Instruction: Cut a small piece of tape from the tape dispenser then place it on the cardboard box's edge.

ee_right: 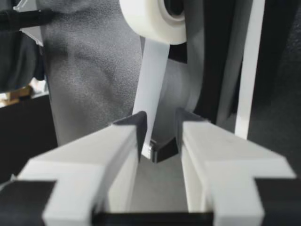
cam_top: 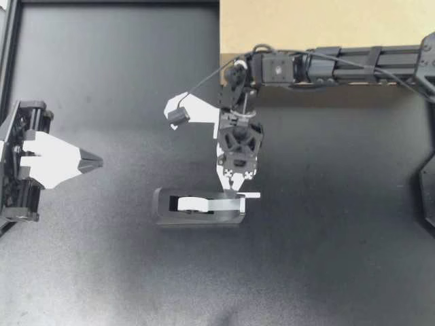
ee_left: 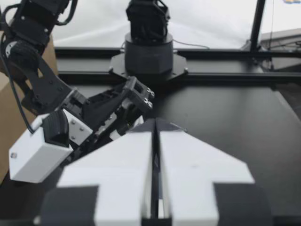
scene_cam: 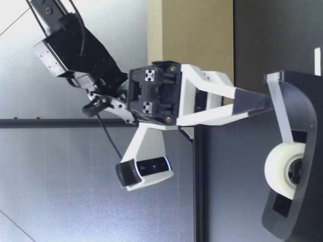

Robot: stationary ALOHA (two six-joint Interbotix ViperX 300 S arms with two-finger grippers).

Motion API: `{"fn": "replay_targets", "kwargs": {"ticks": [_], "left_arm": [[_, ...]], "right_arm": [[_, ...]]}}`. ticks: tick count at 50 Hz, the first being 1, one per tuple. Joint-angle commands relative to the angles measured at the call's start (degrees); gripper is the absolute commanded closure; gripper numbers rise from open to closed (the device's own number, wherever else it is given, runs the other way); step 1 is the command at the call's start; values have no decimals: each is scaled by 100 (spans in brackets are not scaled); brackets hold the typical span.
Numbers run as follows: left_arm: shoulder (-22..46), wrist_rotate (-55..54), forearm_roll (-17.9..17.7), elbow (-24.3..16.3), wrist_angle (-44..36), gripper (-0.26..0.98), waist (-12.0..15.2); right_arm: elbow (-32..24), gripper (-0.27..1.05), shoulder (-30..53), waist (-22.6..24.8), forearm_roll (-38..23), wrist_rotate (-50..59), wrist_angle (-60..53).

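Note:
The tape (cam_top: 224, 204) is stretched tight over the tape dispenser's cutter (cam_top: 242, 205), so a short piece will tear off there when the robot pulls, and the rest will stay stretched in place.
The black tape dispenser (cam_top: 200, 207) lies on the dark table with its white tape roll (scene_cam: 283, 170) in it. A strip of tape (ee_right: 153, 80) runs from the roll (ee_right: 155, 19) to the cutter end (ee_right: 160, 149). My right gripper (cam_top: 236, 187) points down at that end. It is open, its fingers (ee_right: 134, 136) either side of the strip and cutter. In the low view my right gripper (scene_cam: 260, 103) reaches the dispenser (scene_cam: 303, 106) top. My left gripper (cam_top: 95, 161) is shut and empty at the table's left, far from the dispenser. The cardboard box (cam_top: 326, 27) stands at the back right.
A thin white strip (cam_top: 250, 195) lies beside the dispenser's cutter end. The right arm (cam_top: 353, 64) stretches along the box's front edge. In the left wrist view the right arm (ee_left: 94, 113) is ahead of my shut left gripper (ee_left: 155, 129). Bare table lies in front of the dispenser.

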Motion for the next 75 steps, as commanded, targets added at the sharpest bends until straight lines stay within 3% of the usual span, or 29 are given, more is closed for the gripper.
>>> {"fn": "replay_targets", "kwargs": {"ticks": [1,25,38,43,60,75], "left_arm": [[26,-9,0,-88,-53,85,-9],[18,-18,0,-70,-44,85,-9],[18,-18,-9,-62,-44,85,-9],[26,-26,0,-62,-44,85,-9],[26,-26,0,-62,-44,85,-9],[26,-26,0,-62,-53,85,-9]], "right_arm": [[-132,42,-79,44,35,53,35],[-167,46,-123,281,0,132,18],[-167,85,-281,281,-158,281,-237],[-167,92,-316,272,-158,316,-237],[-123,92,-633,299,-149,431,-158],[492,92,-932,290,-167,378,-211]]}}
